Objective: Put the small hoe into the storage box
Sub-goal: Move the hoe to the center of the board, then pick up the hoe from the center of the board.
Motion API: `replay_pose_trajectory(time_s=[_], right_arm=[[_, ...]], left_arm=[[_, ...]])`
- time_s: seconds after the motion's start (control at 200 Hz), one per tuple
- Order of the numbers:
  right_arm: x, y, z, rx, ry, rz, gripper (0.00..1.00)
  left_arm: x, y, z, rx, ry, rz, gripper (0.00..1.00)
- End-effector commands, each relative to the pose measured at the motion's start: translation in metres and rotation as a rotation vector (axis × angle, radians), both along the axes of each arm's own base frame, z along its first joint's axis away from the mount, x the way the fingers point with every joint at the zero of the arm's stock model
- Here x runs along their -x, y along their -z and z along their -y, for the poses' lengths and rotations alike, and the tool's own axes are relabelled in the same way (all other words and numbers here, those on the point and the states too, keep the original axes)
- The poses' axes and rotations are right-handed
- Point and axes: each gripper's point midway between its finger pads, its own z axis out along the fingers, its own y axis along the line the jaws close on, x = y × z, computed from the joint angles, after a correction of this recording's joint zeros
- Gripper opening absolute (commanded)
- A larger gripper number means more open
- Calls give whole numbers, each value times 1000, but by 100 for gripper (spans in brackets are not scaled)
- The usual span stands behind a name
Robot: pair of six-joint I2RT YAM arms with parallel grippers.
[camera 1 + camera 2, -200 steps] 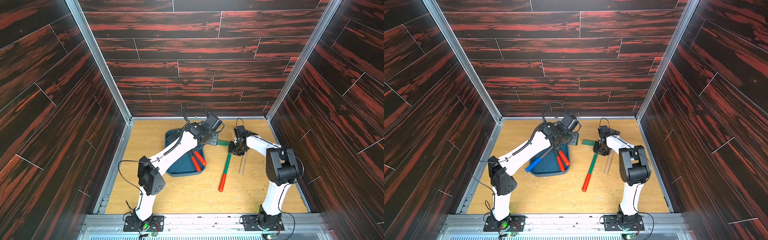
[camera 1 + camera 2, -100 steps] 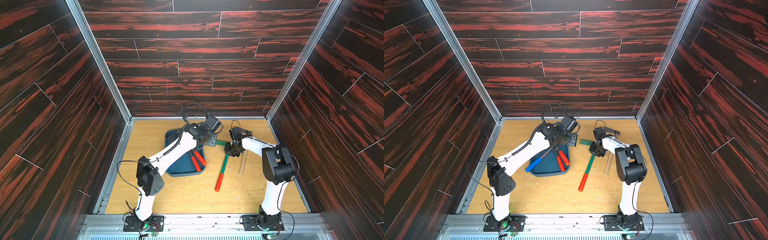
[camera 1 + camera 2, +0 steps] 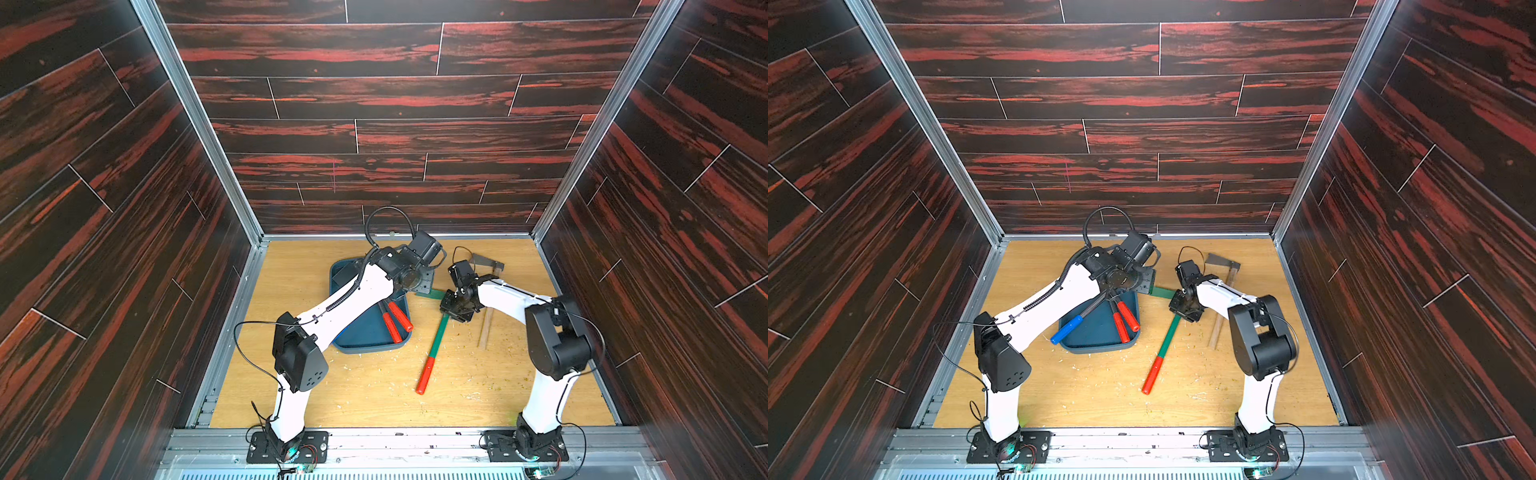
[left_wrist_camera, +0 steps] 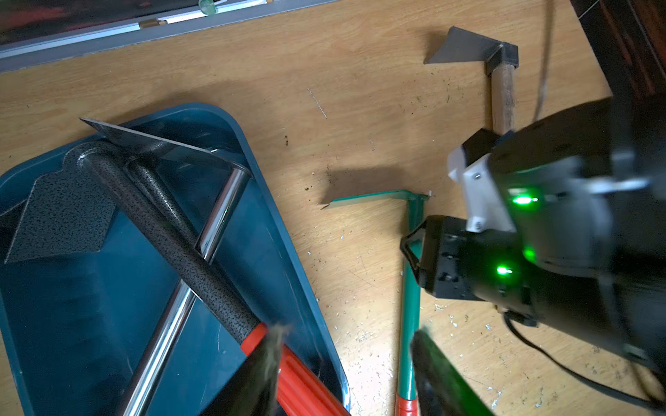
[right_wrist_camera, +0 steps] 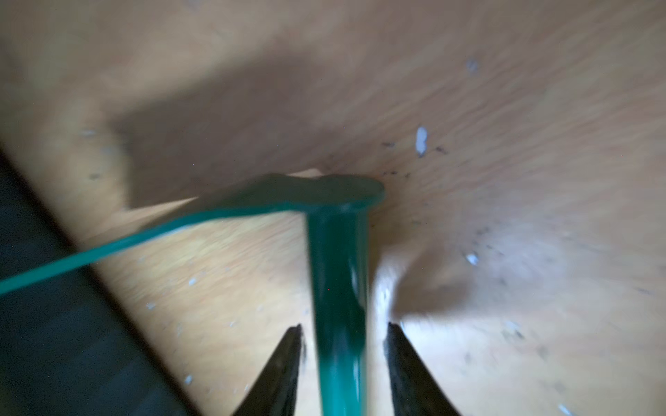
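Observation:
The robot's open right gripper has its fingers on both sides of the small hoe's handle (image 5: 340, 326) next to the storage box, so it should back away and the left gripper should take the hoe's green handle (image 4: 411, 276).
The small hoe (image 3: 434, 349) has a green shaft, a green blade and a red grip. It lies on the wooden table right of the storage box (image 3: 365, 336), also visible in a top view (image 3: 1165, 345). My right gripper (image 3: 455, 313) is low over the shaft near the blade. Its jaws are open and straddle the shaft (image 5: 338, 288) with a gap on each side. My left gripper (image 4: 346, 374) hangs open above the right rim of the teal storage box (image 4: 288, 230), holding nothing.
The storage box holds two red-gripped hoes (image 3: 397, 322) and a blue-gripped tool (image 3: 1067, 330), their heads at the far end. A wooden-handled hoe (image 3: 486, 328) lies beneath my right arm. Wood chips litter the table. Dark panel walls close in on three sides.
My right gripper closed on the green shaft, then opened again. The hoe's red end swung left and toward the front. My left gripper opened slightly; its arm barely moved.

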Motion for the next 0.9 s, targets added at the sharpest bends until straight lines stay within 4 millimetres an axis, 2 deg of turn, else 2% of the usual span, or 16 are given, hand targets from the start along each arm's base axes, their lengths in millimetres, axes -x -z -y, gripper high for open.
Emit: replay_pose_trajectory(time_s=[0.0, 0.15, 0.291, 0.446, 0.591, 0.711, 0.897], right_arm=[[-1, -46, 12, 24, 27, 103, 46], [1, -103, 42, 63, 78, 223, 48], [10, -129, 92, 61, 181, 269, 47], [22, -141, 139, 85, 256, 291, 46], [31, -145, 163, 76, 290, 310, 46], [34, -144, 170, 50, 301, 321, 46], [34, -139, 166, 15, 288, 321, 45]], left_arm=[[6, -7, -6, -11, 16, 4, 62], [9, 4, 9, -42, 57, -16, 62], [15, 21, 33, -75, 111, -50, 61], [22, 56, 56, -80, 153, -150, 57], [28, 82, 68, -139, 173, -196, 57], [31, 100, 75, -178, 181, -227, 55], [28, 122, 83, -201, 183, -248, 55]])
